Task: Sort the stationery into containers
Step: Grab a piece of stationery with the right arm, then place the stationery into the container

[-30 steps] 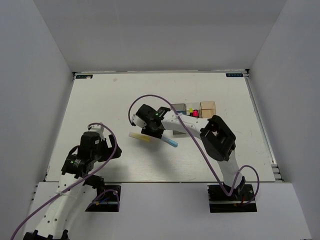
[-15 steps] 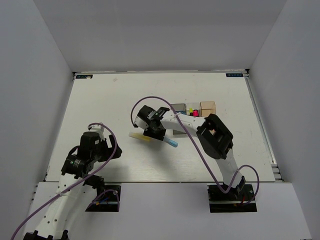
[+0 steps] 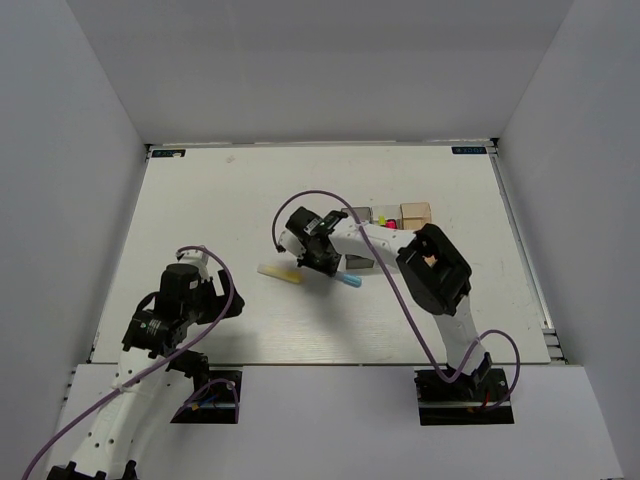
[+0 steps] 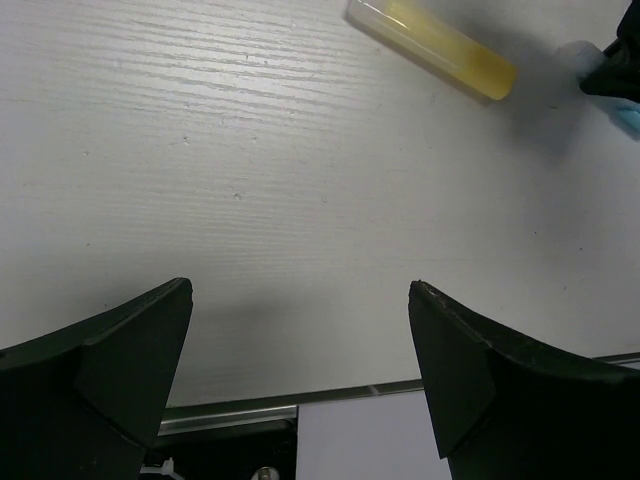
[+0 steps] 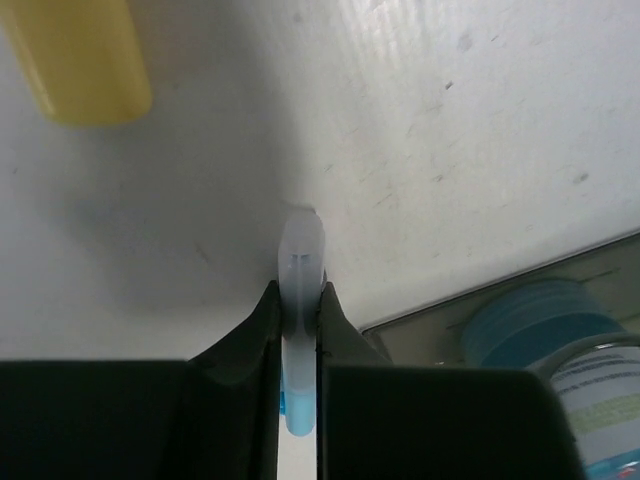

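Observation:
The light blue stick is between my right gripper's closed fingers, so my left gripper should pick up the pale yellow stick and take it to the tan container.
My right gripper is shut on a light blue stick, whose pale cap pokes out past the fingertips down at the table. From above, that gripper is mid-table, and the stick's blue end shows to its right. A pale yellow stick lies flat just left of it. The containers stand in a row behind: dark grey, clear, tan. A blue round roll sits in the grey one. My left gripper hangs open and empty near the front edge.
Coloured highlighter caps show inside the clear bin. The right arm's purple cable loops above the table. The table's metal front edge runs under my left gripper. White walls close in three sides.
My right gripper slid right along the blue stick and closed on it. The stick shifted slightly to the right. The left arm and yellow stick stayed put.

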`<state>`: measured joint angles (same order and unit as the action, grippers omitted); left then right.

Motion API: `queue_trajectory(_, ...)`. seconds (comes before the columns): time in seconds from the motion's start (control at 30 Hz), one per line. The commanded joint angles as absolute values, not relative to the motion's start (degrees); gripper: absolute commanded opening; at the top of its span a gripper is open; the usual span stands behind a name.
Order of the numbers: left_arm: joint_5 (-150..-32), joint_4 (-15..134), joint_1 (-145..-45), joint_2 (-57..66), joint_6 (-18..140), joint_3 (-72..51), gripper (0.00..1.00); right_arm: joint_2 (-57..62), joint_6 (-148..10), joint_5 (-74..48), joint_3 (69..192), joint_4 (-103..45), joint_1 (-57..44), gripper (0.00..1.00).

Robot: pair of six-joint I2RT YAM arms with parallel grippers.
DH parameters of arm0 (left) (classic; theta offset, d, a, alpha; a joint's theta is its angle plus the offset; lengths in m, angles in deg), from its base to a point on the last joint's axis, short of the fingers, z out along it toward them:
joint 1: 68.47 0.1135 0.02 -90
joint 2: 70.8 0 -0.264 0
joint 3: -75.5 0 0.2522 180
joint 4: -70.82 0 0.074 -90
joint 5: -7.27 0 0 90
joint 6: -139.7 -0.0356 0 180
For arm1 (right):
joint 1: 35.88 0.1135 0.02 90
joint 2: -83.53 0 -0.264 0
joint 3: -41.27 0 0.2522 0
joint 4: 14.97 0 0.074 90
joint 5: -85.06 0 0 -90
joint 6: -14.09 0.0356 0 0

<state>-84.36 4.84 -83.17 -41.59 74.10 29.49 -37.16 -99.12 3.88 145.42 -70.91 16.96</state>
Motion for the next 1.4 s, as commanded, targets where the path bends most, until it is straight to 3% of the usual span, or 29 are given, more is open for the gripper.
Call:
queue_trajectory(0.0,-85.1,5.6,-82.8,-42.2,73.5,30.0,0.99,-34.3,-98.7,-4.6,142.2,-74.3,16.7,0.00)
queue_trajectory(0.23,-86.1,6.4,-82.9,-42.0,73.3,30.1,0.99,-17.5,-93.4,-17.9,143.5,-77.7,16.0,0.00)
queue_trajectory(0.37,-88.9,8.0,-82.7,-40.5,73.0,30.2,0.99,-9.2,-90.6,-12.1,142.9,-74.3,14.1,0.00)
queue_trajectory(0.4,-89.4,8.2,-82.5,-39.3,73.8,30.0,0.98,-8.0,-90.1,-2.3,141.4,-72.1,14.1,0.00)
queue_trajectory(0.5,-91.8,9.7,-82.4,-35.7,75.9,28.3,0.90,-4.2,-89.0,9.5,137.9,-66.1,12.1,0.00)
queue_trajectory(0.53,-92.8,10.4,-82.5,-32.8,76.4,27.1,0.82,-3.0,-88.9,16.8,137.0,-64.2,8.9,0.00)
queue_trajectory(0.6,-94.2,12.1,-82.5,-31.0,79.7,25.2,0.75,-1.9,-88.4,19.7,133.0,-61.4,6.6,0.00)
queue_trajectory(0.63,-95.0,13.5,-82.6,-28.5,80.5,24.7,0.63,-1.2,-87.8,20.4,132.2,-60.7,4.3,0.00)
queue_trajectory(0.73,-95.8,16.3,-83.4,-22.8,83.6,22.1,0.50,-0.7,-86.2,19.0,128.6,-57.4,-1.3,0.00)
queue_trajectory(0.83,-93.2,17.1,-87.2,-16.1,85.7,18.6,0.50,-3.3,-85.0,15.8,128.9,-57.8,-6.0,0.00)
queue_trajectory(1.1,-83.1,15.6,-94.4,-2.3,95.7,12.1,0.87,-11.0,-83.4,11.9,132.5,-57.9,-13.2,0.00)
queue_trajectory(1.27,-84.4,21.6,-95.1,2.8,102.0,12.7,0.92,-16.4,-82.5,10.9,135.9,-58.2,-15.9,0.00)
queue_trajectory(1.3,-84.1,21.6,-95.2,4.6,102.6,12.2,0.92,-16.8,-82.7,10.0,136.0,-58.1,-16.6,0.05)
queue_trajectory(1.37,-84.0,22.3,-95.4,5.9,104.2,11.6,0.93,-18.1,-82.6,9.3,137.2,-58.8,-17.0,0.34)
